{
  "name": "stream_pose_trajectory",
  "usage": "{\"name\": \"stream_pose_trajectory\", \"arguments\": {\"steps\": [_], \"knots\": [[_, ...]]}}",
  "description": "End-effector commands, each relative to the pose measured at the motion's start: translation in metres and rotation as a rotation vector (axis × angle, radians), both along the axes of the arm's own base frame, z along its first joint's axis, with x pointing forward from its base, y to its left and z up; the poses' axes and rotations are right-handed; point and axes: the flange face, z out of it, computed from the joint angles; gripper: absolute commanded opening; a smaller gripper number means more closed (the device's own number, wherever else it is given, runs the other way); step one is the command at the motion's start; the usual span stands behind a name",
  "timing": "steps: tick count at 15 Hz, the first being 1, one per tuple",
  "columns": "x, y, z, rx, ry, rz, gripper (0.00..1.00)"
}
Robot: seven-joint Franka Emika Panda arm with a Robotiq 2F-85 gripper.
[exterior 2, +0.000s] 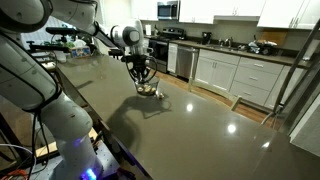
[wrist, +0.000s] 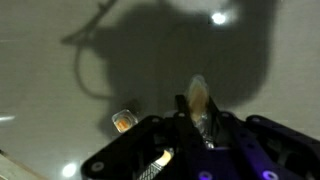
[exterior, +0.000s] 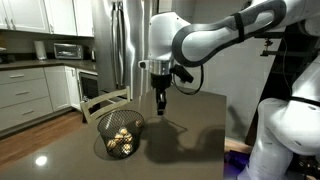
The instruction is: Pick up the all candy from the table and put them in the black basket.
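The gold-foil candy (wrist: 198, 96) hangs from my fingers and the way to the black basket is open, so I continue over the basket's opening (exterior: 121, 122) and let go there.
The black basket (exterior: 103, 128) (exterior 2: 148, 89) stands on the dark glossy table (exterior: 190, 140) (exterior 2: 190, 120) with several gold candy balls (exterior: 121, 140) inside. My gripper (exterior: 160, 108) (exterior 2: 143, 74) hangs just beside the basket, a little above the tabletop. In the wrist view the gripper (wrist: 198, 118) is shut on one gold-foil candy (wrist: 197, 96), which sticks out between the fingertips. A second small wrapped candy (wrist: 124, 121) lies on the table close by.
Kitchen cabinets (exterior: 25, 90), a steel fridge (exterior: 120, 45) and a counter with appliances (exterior 2: 230, 45) stand beyond the table. My arm's base (exterior: 285, 130) (exterior 2: 40, 90) rises at the table's near edge. The table's straight edge (exterior: 225, 110) is near the arm.
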Motion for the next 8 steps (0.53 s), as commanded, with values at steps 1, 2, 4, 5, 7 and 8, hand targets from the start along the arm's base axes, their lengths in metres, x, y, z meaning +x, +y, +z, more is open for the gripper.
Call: {"name": "stream_pose_trajectory", "arguments": {"steps": [1, 2, 4, 5, 7, 8], "knots": [[0.0, 0.008, 0.015, 0.026, -0.082, 0.026, 0.09], [0.0, 0.01, 0.017, 0.041, -0.107, 0.032, 0.09], [0.004, 0.014, 0.019, 0.075, -0.161, 0.042, 0.09], [0.006, 0.016, 0.018, 0.094, -0.188, 0.047, 0.09], [0.011, 0.019, 0.015, 0.125, -0.238, 0.05, 0.09], [0.013, 0.02, 0.012, 0.138, -0.26, 0.055, 0.09]]}}
